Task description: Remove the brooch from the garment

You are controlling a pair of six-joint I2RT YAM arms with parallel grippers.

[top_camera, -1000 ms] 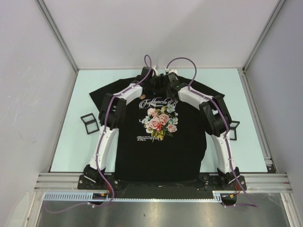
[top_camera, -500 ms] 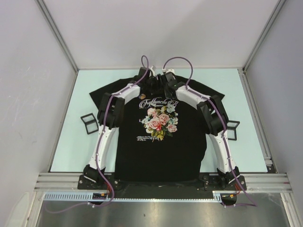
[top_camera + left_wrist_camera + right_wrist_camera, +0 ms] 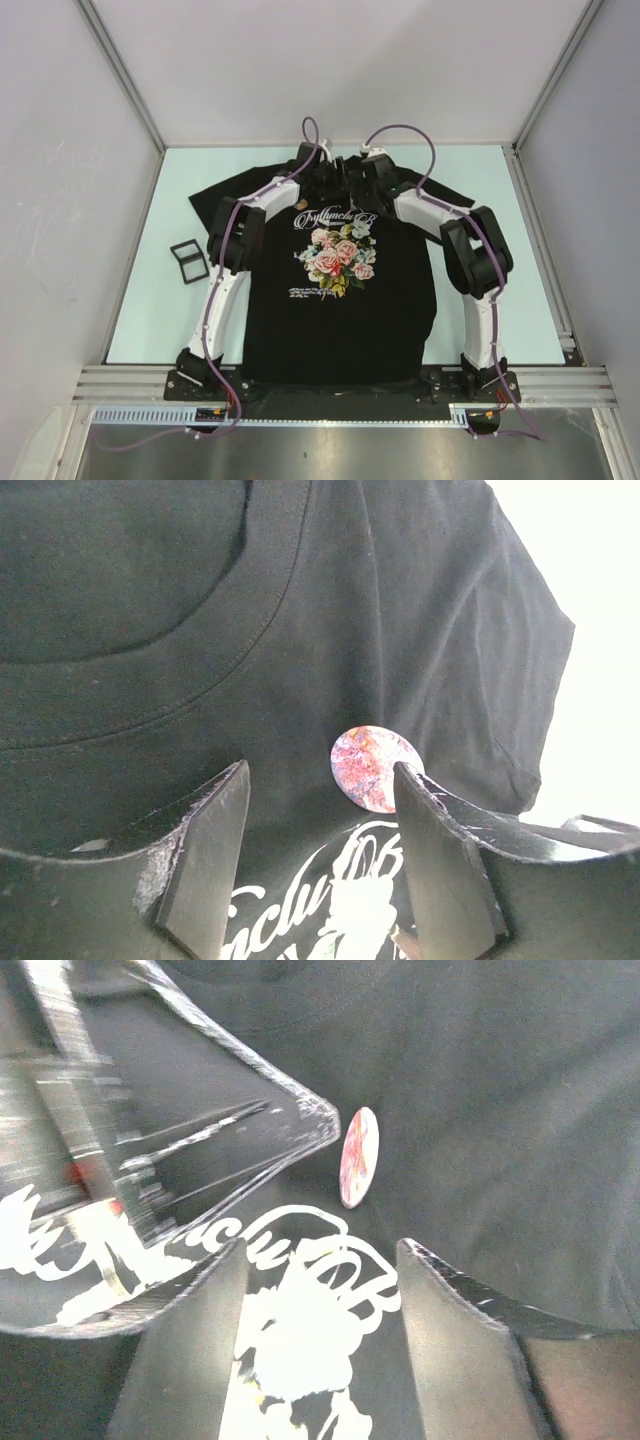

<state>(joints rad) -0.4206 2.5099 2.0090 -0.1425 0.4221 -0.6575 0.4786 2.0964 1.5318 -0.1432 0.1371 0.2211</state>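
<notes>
The brooch off-center (image 3: 374, 769) at the ends of my left gripper's fingers is next to my right gripper, so next my right gripper should move aside to the right before my left gripper centers and pinches it.
The garment (image 3: 340, 320), a black T-shirt with a rose print and white lettering, lies flat on the table. The brooch (image 3: 375, 768) is a round pink-and-purple disc pinned just above the end of the lettering. My left gripper (image 3: 320, 780) is open just short of the brooch, which lies close to its right finger (image 3: 440, 850). In the right wrist view the brooch (image 3: 358, 1157) shows nearly edge-on. My right gripper (image 3: 320, 1250) is open over the lettering below it, with nothing between its fingers. From above, both grippers (image 3: 338, 180) (image 3: 366, 186) meet at the chest and hide the brooch.
A black rectangular frame (image 3: 188, 260) lies on the pale green table (image 3: 150, 310) left of the shirt. The left gripper's finger (image 3: 200, 1150) shows blurred close to the upper left of the right wrist view. Grey walls enclose the table.
My right gripper has gone from shut to open, and its elbow has swung outward to the right, covering a second black frame. The left arm has stayed in place.
</notes>
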